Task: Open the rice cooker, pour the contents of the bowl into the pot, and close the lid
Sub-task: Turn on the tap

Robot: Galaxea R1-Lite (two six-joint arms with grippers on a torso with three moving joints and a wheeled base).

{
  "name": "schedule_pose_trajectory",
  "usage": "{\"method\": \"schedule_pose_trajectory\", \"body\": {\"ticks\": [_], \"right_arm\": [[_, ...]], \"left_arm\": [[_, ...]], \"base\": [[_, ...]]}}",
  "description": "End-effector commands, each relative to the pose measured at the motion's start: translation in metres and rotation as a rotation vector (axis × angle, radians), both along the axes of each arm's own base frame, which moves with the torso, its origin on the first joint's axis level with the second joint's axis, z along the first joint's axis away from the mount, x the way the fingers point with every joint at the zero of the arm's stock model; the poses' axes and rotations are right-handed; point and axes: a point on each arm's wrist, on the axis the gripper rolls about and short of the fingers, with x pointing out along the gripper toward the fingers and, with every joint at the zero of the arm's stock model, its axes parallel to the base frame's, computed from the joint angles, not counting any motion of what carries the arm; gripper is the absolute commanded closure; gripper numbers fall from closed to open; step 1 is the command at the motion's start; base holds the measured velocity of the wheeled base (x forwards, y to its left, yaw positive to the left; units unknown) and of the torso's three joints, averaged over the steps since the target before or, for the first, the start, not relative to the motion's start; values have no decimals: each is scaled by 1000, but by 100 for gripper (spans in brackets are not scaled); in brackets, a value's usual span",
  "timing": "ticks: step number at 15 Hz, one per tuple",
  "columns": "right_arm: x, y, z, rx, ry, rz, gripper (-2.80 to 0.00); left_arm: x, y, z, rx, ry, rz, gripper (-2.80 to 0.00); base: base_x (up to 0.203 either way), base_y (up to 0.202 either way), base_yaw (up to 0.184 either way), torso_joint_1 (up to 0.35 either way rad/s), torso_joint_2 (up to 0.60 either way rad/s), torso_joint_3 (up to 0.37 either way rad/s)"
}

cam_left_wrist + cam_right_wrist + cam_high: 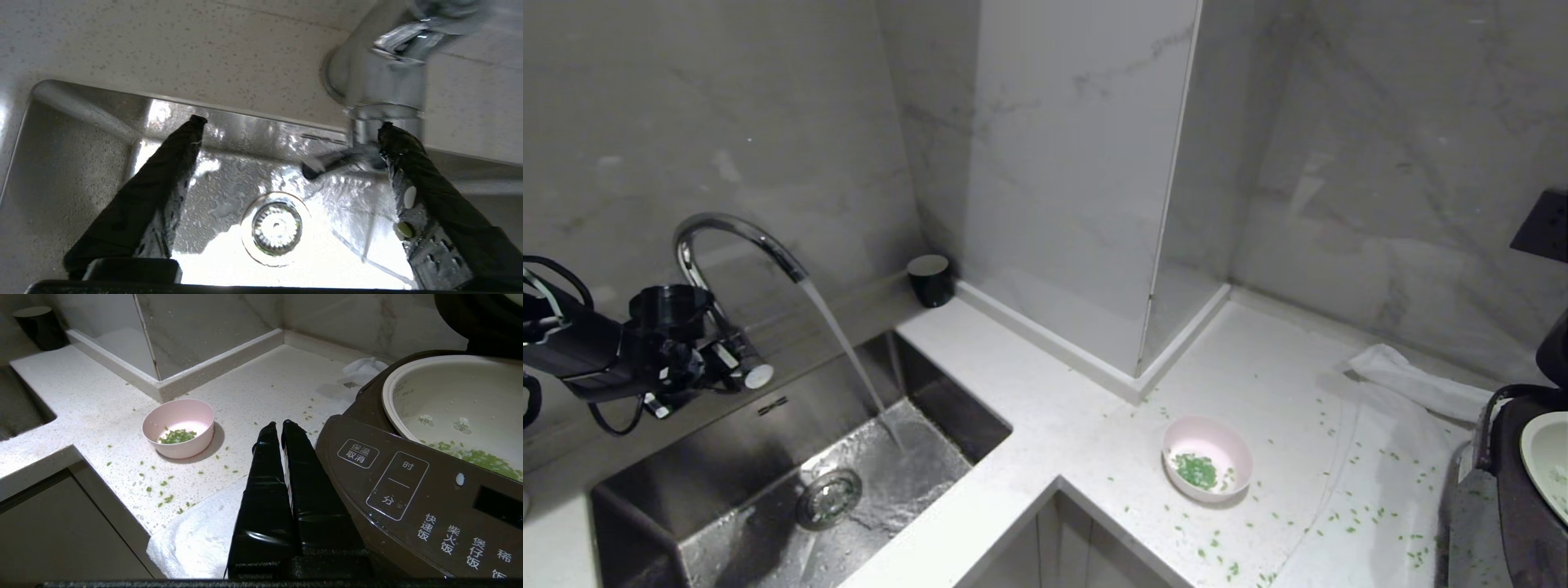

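The faucet [847, 343] is running water and its lever sticks out over the sink, so next my left gripper closes against the lever and pushes it to turn the water off.
The pink bowl [1207, 445] stands on the white counter with green contents [1195, 470] in it; more bits lie scattered around. At the right edge is the dark brown rice cooker [1523, 506]. Its lid [461, 322] is raised, and the pale pot [441, 396] holds some green bits. My right gripper [280, 424] is shut and empty, hovering beside the cooker's front panel, with the bowl [179, 416] off to its side. My left gripper [292, 121] is open over the sink by the faucet [380, 94], holding nothing. The faucet's lever [327, 163] lies between the fingers.
Water runs from the faucet [727, 233] into the steel sink [768, 425]. A black cup [929, 279] stands at the back by a marble wall column. A white towel [1413, 384] lies under and beside the cooker. A dark socket [1543, 224] is on the right wall.
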Motion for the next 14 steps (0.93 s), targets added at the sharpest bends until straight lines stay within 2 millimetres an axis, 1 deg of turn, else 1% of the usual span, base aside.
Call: {"method": "schedule_pose_trajectory", "body": {"ticks": [1, 2, 4, 8, 9, 10, 14], "right_arm": [[0, 0, 0, 0, 1, -1, 0], [0, 0, 0, 0, 1, -1, 0], [0, 0, 0, 0, 1, -1, 0], [0, 0, 0, 0, 1, 1, 0], [0, 0, 0, 0, 1, 1, 0], [0, 0, 0, 0, 1, 1, 0], [0, 0, 0, 0, 1, -1, 0]], "left_arm": [[-7, -8, 23, -4, -51, -31, -280], [-8, -13, 26, -10, -54, -48, -280], [-11, -18, 22, -17, -36, -59, -280], [-8, -17, 7, -29, -9, -57, -280], [-6, -15, 5, -29, -11, -54, -280], [-3, -15, 3, -30, -12, -52, 0], [3, -12, 3, -32, -33, -42, 0]], "base": [[0, 0, 0, 0, 0, 0], [0, 0, 0, 0, 0, 0], [0, 0, 0, 0, 0, 0], [0, 0, 0, 0, 0, 0], [0, 0, 0, 0, 0, 0], [0, 0, 0, 0, 0, 0], [0, 0, 0, 0, 0, 0]]}}
